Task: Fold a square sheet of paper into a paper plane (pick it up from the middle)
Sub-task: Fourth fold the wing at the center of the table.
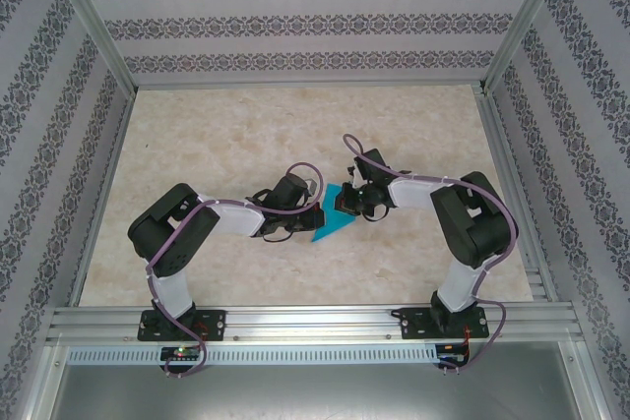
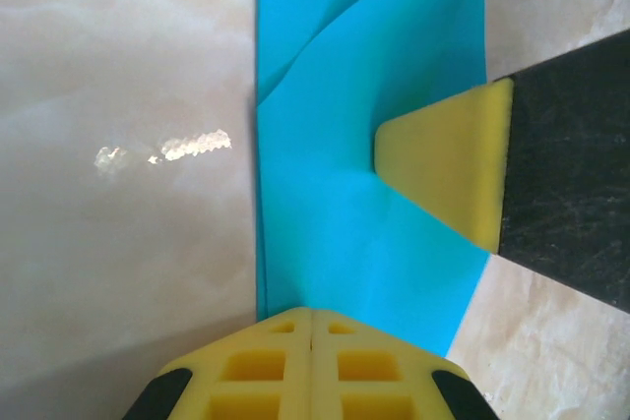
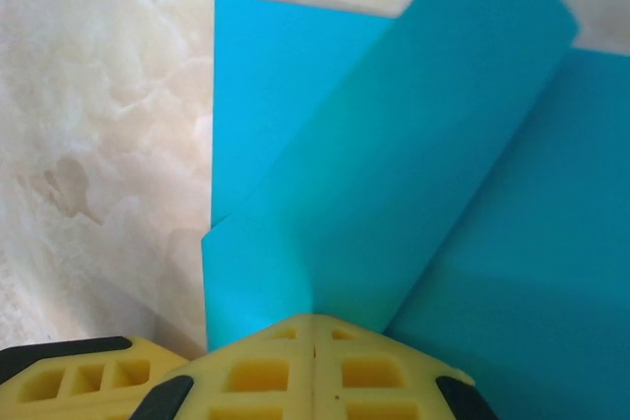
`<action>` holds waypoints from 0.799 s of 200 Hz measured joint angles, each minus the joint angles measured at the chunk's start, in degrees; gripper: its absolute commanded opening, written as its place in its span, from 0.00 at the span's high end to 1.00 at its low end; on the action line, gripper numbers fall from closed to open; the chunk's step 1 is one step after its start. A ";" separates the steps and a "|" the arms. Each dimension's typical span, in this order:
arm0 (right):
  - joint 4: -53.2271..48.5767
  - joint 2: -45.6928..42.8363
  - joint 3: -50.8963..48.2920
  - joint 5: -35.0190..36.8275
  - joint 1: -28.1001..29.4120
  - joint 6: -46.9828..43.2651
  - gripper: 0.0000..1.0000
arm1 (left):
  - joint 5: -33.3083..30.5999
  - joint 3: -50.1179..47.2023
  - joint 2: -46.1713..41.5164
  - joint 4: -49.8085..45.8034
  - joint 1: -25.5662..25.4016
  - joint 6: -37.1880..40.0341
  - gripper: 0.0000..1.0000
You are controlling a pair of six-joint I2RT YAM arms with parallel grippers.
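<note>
Next, my right gripper goes back toward my left gripper and presses the fold flat, because the flap's far end is curled up above the lower layer of the paper.
The square sheet of paper lies partly folded on the table between the two arms, teal-blue with creases. In the left wrist view the sheet lies flat, and my left gripper is shut with its tips resting on the near end. The right gripper's yellow fingertip touches the sheet from the right. In the right wrist view a flap of the sheet stands raised and curled above the lower layer. It runs down into my right gripper, which is shut on its edge. In the top view my left gripper and right gripper nearly touch.
The table is a pale marble-patterned surface, fenced by aluminium rails at the near edge and patterned walls on the other sides. The left gripper's fingers sit just left of the right gripper.
</note>
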 measured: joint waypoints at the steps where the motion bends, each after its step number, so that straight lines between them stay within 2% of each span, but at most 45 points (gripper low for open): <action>1: 0.00 0.02 0.02 -0.02 -0.02 -0.02 1.00 | 0.00 0.00 0.00 0.00 0.00 0.00 1.00; 103: -1.84 -2.40 2.73 -0.17 0.11 -0.31 1.00 | -0.04 0.00 -0.09 -0.22 0.00 0.87 1.00; 160: -0.59 -2.19 0.26 -0.59 3.30 0.02 1.00 | -0.04 0.13 -0.09 -0.44 0.00 1.07 1.00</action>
